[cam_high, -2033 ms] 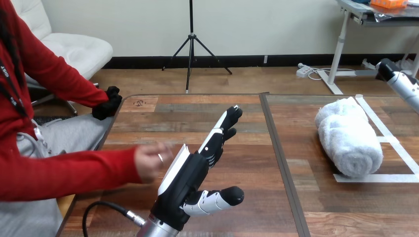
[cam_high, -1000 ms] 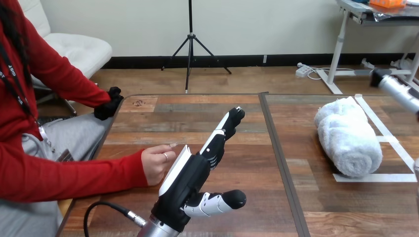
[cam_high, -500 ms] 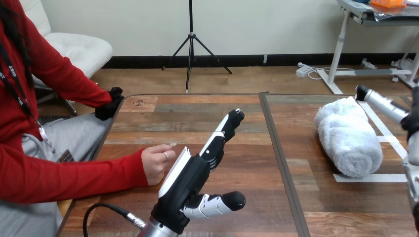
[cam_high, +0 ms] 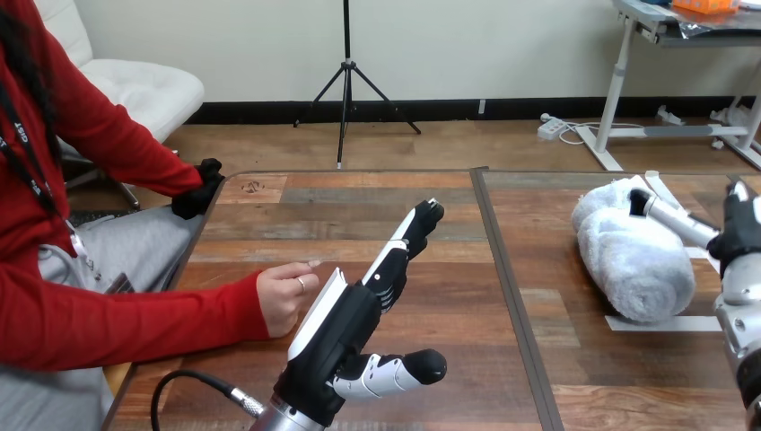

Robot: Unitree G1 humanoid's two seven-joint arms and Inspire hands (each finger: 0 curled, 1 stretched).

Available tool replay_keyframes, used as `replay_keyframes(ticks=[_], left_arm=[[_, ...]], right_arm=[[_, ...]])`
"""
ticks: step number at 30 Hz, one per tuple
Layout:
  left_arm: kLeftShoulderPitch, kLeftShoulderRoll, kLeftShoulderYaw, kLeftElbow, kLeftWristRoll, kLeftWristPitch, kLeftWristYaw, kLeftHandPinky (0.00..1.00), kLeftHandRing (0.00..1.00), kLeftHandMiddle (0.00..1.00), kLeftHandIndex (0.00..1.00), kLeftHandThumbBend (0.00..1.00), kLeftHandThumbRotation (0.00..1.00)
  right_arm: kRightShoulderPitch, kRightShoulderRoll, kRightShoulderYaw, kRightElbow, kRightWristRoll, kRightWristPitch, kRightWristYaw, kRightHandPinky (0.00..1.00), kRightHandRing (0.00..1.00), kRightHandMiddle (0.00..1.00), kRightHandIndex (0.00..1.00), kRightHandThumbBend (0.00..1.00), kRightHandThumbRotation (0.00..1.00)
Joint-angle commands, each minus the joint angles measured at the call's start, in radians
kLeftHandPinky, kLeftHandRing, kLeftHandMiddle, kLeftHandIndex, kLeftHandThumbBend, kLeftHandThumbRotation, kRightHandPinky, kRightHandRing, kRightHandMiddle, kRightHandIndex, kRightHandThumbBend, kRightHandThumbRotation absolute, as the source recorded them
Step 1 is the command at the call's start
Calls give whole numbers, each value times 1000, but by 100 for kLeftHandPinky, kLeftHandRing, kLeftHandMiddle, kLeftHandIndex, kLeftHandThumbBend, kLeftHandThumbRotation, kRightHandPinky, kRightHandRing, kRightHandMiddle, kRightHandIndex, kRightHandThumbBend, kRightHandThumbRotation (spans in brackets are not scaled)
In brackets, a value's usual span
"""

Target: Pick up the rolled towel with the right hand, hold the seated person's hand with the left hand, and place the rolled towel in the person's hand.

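Note:
The rolled white towel (cam_high: 630, 253) should squeeze in at the grip when I lift it but stay one bundle, because its round end (cam_high: 658, 294) is wound tightly.
The rolled white towel (cam_high: 631, 254) lies on the right half of the wooden table (cam_high: 359, 206), beside white tape strips. My right hand (cam_high: 738, 238) comes in from the right edge, open, and one straight finger (cam_high: 664, 215) reaches over the towel's upper right side. My left hand (cam_high: 345, 328) stands open at the bottom centre, fingers straight and pointing up and to the right, thumb (cam_high: 399, 370) stuck out to the right. The person's hand (cam_high: 283, 296), loosely curled, rests on the table right beside the back of my left hand. I cannot tell if they touch.
White tape strips (cam_high: 677, 321) run along the right and near sides of the towel. A dark seam (cam_high: 502, 269) splits the table into two halves. The person's other hand, in a black glove (cam_high: 197, 190), is at the table's far left corner.
My right hand has moved left and down from the right edge until its finger is over the towel. The person's hand settled beside my left hand, which has held still.

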Motion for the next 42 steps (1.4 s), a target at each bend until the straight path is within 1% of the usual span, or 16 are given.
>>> replay_keyframes(ticks=[1, 5, 8, 11, 14, 17, 20, 23, 27, 38, 40, 42], left_arm=[[-30, -6, 4, -17, -32, -17, -2, 100, 100, 100, 100, 100, 76], [-27, -5, 2, -21, -35, -17, -5, 100, 100, 100, 100, 100, 75], [-24, -6, 0, -24, -42, -8, -11, 100, 100, 100, 100, 100, 75], [-27, -5, 5, -17, -23, -21, 3, 100, 100, 100, 100, 100, 75], [-27, -7, 1, -21, -31, -13, -3, 100, 100, 100, 100, 100, 76], [-27, -8, 3, -19, -21, -21, 5, 100, 100, 100, 100, 100, 76], [-26, -10, 0, -23, -30, -10, -2, 100, 100, 100, 100, 100, 76], [-29, -11, -5, -20, -41, -13, -13, 100, 100, 100, 100, 100, 76], [-31, -15, -3, -17, -40, -16, -9, 100, 100, 100, 100, 100, 75], [-38, -19, -4, -12, -50, -18, -18, 100, 100, 100, 100, 100, 74], [-36, -20, -3, -16, -43, -18, -12, 100, 100, 100, 100, 100, 75], [-34, -20, -2, -20, -41, -16, -9, 100, 100, 100, 100, 100, 75]], right_arm=[[-135, -39, 29, 36, -2, -36, -16, 89, 100, 100, 100, 100, 64], [-137, -37, 48, 50, -6, -38, -14, 88, 100, 100, 100, 100, 65], [-139, -33, 67, 48, -14, -25, -10, 88, 100, 100, 100, 100, 66], [-139, -27, 67, 55, -3, -29, -16, 87, 99, 100, 100, 100, 66], [-140, -26, 79, 66, -5, -32, -16, 86, 99, 100, 100, 100, 66], [-137, -21, 87, 60, -4, -28, -15, 84, 99, 100, 100, 100, 65], [-138, -18, 98, 66, -8, -22, -15, 84, 99, 100, 100, 100, 66], [-138, -16, 110, 74, -12, -22, -13, 84, 99, 100, 100, 100, 66], [-136, -7, 105, 71, 7, -15, -9, 84, 100, 100, 100, 100, 65], [-121, 1, 125, 79, 2, -28, -14, 85, 100, 100, 100, 100, 65], [-121, 1, 139, 89, -11, -25, -13, 84, 100, 100, 100, 100, 66], [-119, 2, 145, 91, -13, -25, -10, 84, 100, 100, 100, 100, 66]])
